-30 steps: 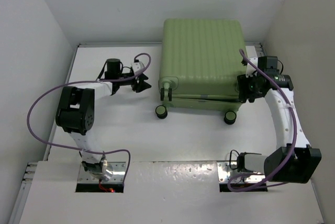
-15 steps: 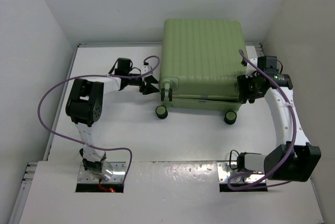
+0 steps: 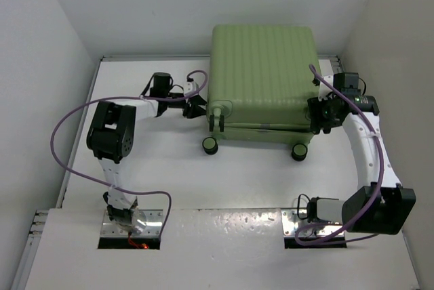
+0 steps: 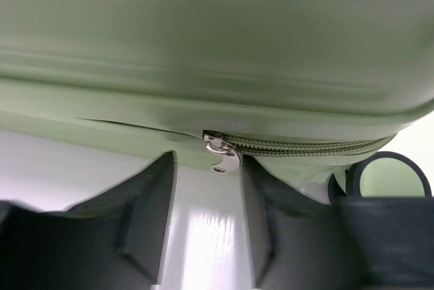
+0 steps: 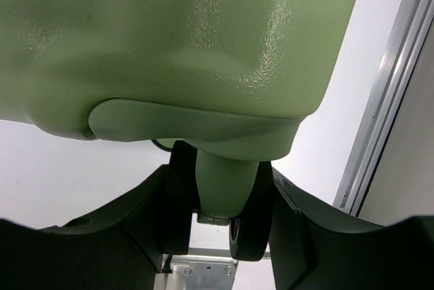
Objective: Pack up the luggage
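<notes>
The silver zipper pull (image 4: pixel 228 161) is off-centre against one finger. Next, my left gripper will finish closing to try for the pull (image 4: pixel 225 163), then open again and line up for another try.
The luggage (image 3: pixel 261 73) is a light-green ribbed suitcase lying flat and closed at the back of the table. My left gripper (image 3: pixel 197 106) is at its left side, open. In the left wrist view, the silver zipper pull (image 4: pixel 222 154) hangs at the end of the zipper, just past the gap between the open fingers of my left gripper (image 4: pixel 207 168). My right gripper (image 3: pixel 317 115) is at the suitcase's near right corner. In the right wrist view it (image 5: pixel 218 173) is shut on a black twin wheel (image 5: pixel 247 219) under the green shell (image 5: pixel 176 39).
Three more black wheels (image 3: pixel 209 145) (image 3: pixel 297 152) stick out from the suitcase's near edge. White walls close in the table on the left, back and right. A metal rail (image 5: pixel 386 100) runs along the right table edge.
My left gripper has moved right, from open table to the suitcase's left side by the zipper. The right arm and the suitcase have not moved.
</notes>
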You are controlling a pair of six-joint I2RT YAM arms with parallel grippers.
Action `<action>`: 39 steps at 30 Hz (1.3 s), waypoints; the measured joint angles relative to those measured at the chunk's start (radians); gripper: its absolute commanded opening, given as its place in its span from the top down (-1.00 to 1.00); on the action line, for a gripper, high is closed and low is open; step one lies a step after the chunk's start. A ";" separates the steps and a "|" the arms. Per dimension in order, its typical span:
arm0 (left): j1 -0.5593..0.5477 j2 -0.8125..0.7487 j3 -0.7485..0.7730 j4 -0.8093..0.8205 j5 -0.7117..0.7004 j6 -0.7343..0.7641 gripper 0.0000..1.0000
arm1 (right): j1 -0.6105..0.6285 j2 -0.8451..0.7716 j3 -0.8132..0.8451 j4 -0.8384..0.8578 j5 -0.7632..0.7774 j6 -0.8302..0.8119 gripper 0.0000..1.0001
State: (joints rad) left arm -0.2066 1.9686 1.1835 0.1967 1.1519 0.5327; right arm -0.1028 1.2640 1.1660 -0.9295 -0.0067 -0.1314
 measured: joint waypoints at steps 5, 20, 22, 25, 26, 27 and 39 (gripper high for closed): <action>-0.005 0.032 0.027 0.003 0.004 -0.018 0.40 | -0.001 0.000 0.000 0.000 0.005 -0.004 1.00; -0.015 -0.016 -0.015 -0.108 0.023 0.112 1.00 | -0.003 0.000 0.000 -0.002 0.007 -0.008 1.00; -0.015 -0.059 -0.053 -0.134 0.034 0.141 1.00 | -0.004 0.000 0.000 -0.002 0.007 -0.008 1.00; -0.014 -0.107 -0.076 -0.185 0.045 0.190 0.89 | -0.004 0.000 0.000 -0.002 0.006 -0.008 1.00; -0.013 -0.113 -0.076 -0.199 0.050 0.205 0.62 | -0.004 0.000 0.000 -0.002 0.006 -0.009 1.00; -0.011 -0.117 -0.075 -0.216 0.057 0.228 0.15 | -0.004 0.000 0.000 -0.002 0.006 -0.009 1.00; 0.076 0.025 0.173 -0.470 0.152 0.377 -0.32 | -0.005 0.000 -0.006 0.003 0.006 -0.030 1.00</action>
State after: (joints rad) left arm -0.1303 1.9938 1.3567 -0.2733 1.3037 0.9092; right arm -0.1078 1.2644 1.1595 -0.9260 -0.0006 -0.1612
